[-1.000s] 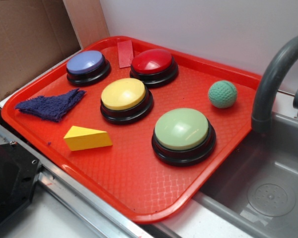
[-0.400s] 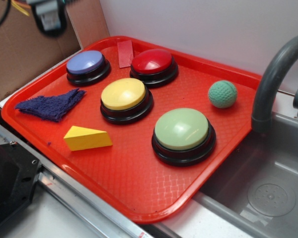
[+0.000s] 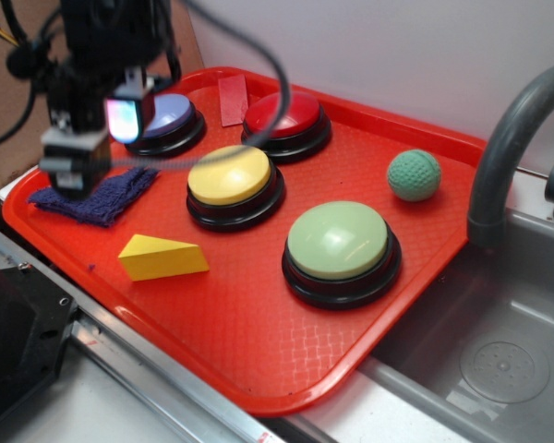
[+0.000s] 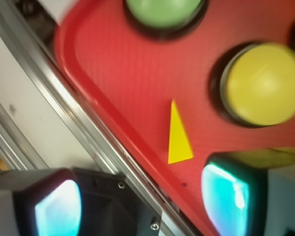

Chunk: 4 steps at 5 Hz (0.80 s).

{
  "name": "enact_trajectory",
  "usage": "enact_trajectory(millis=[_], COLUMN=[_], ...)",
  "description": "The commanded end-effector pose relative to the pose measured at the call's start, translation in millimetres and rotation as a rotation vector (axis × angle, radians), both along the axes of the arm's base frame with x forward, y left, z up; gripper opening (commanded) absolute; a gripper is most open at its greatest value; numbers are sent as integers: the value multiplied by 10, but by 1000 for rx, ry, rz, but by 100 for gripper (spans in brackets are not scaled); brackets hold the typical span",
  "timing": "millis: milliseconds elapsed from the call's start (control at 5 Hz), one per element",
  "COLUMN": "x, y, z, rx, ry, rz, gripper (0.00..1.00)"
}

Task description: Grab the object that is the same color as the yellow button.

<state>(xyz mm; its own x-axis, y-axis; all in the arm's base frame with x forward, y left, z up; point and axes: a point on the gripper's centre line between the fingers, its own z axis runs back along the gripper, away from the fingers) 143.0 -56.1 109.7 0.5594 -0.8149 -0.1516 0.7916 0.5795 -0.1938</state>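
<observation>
The wedge's wide end [image 4: 180,153] is close to my gripper's finger on the side of the yellow button, so I need to move that way before I lower around the wedge [image 3: 152,259].
The object, a small yellow wedge [image 3: 162,257], lies flat near the front left edge of the red tray [image 3: 258,332]; the wrist view shows the wedge [image 4: 178,135] as a thin triangle. Behind it stands the yellow button [image 3: 229,175], a round dome on a black base, at the right in the wrist view [image 4: 263,83]. My gripper [image 3: 97,143] hangs open above the tray's left corner, over the purple cloth, up and to the left of the wedge. In the wrist view the gripper [image 4: 140,201] has nothing between its glowing pads [image 4: 226,194].
On the tray also sit a pale green button [image 3: 338,240], a red button [image 3: 284,113], a blue button [image 3: 175,115] partly behind my arm, a purple cloth [image 3: 106,198], a green ball [image 3: 414,174] and a red card [image 3: 233,100]. A grey faucet [image 3: 508,138] and sink [image 3: 499,360] are at the right.
My gripper has come down from the top left corner of the view to hang over the tray's left end. Nothing on the tray has moved.
</observation>
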Motion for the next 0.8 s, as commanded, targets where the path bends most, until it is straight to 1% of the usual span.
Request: enact_trajectory(millis=[0,200,600], x=[-250,-242,-37], y=[-126,-187,27], z=[-617,-785,-395], rx=[41,68,24], ry=[36,47,-60], rz=[-19,-13,112], gripper=[100,100,100])
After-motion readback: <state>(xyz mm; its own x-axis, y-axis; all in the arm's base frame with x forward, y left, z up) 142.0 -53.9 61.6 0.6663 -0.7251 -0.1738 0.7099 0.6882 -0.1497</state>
